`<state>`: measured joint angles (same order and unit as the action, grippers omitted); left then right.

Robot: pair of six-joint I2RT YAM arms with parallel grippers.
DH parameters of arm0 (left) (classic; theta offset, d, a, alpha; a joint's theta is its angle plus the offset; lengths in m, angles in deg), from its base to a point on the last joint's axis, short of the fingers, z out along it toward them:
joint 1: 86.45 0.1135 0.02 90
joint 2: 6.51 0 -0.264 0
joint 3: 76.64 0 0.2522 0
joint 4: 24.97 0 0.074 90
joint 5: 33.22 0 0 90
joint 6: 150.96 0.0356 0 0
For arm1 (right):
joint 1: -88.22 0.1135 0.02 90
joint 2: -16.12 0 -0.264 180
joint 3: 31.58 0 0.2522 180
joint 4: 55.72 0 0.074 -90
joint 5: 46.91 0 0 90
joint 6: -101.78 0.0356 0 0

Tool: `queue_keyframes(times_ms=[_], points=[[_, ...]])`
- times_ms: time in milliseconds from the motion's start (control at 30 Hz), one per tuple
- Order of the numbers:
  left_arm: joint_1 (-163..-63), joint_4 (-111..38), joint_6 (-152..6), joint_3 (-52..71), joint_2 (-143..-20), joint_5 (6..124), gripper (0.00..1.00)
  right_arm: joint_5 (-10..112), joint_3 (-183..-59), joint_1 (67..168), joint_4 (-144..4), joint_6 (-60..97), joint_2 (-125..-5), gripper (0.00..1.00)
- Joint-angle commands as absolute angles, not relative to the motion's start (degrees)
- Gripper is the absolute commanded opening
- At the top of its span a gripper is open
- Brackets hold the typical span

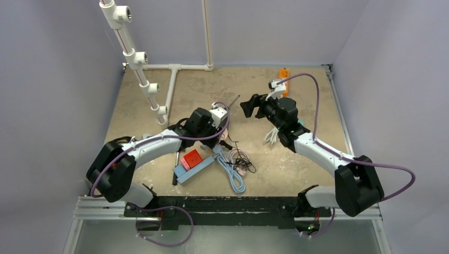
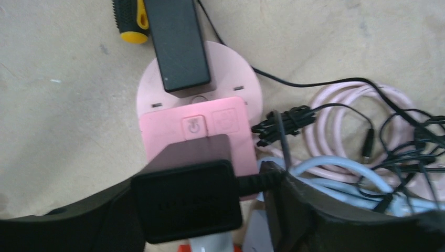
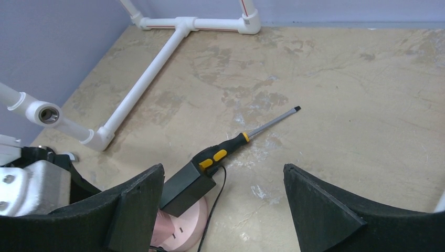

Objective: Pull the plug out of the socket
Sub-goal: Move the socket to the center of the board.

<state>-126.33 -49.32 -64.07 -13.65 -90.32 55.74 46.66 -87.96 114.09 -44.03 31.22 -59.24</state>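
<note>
The socket (image 2: 239,76) is still stuck to the plug in my left gripper, so next my right gripper takes the black plug while my left gripper keeps the pink top (image 2: 231,126) steady.
A round pink socket (image 2: 231,68) with a square pink top lies on the table. A flat black adapter (image 2: 176,42) sits on its far side and also shows in the right wrist view (image 3: 186,189). My left gripper (image 2: 210,184) is closing on a black plug (image 2: 183,202) that stands at the socket's near edge. I cannot tell whether its pins are in the socket. From above, the left gripper (image 1: 218,131) hides the socket. My right gripper (image 3: 223,210) is open and empty, hovering above the table to the right of the socket (image 3: 183,231).
A black-and-yellow screwdriver (image 3: 246,137) lies just beyond the socket. Pink, light blue and black cables (image 2: 357,157) are tangled to its right. A blue power strip with a red block (image 1: 193,164) lies near my left arm. A white pipe frame (image 1: 169,90) stands at the back left.
</note>
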Motion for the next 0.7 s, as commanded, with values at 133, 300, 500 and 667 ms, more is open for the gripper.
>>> queue_keyframes(times_ms=[133,300,500,667], points=[[-127.5,-43.5,-57.6,-11.3,-93.3,59.9,0.4,45.8,-86.9,114.1,-39.2,30.9,-57.6,0.86],[-129.2,-40.2,-53.3,-11.7,-94.2,65.9,0.31,46.0,-86.6,114.2,-39.1,30.9,-57.0,0.86],[-130.6,-41.5,-51.7,-9.5,-97.3,68.7,0.32,45.6,-86.3,114.1,-38.6,30.8,-56.8,0.86],[-131.9,-42.5,-52.5,-8.8,-95.8,64.4,0.81,44.1,-86.2,114.1,-39.4,30.8,-56.2,0.86]])
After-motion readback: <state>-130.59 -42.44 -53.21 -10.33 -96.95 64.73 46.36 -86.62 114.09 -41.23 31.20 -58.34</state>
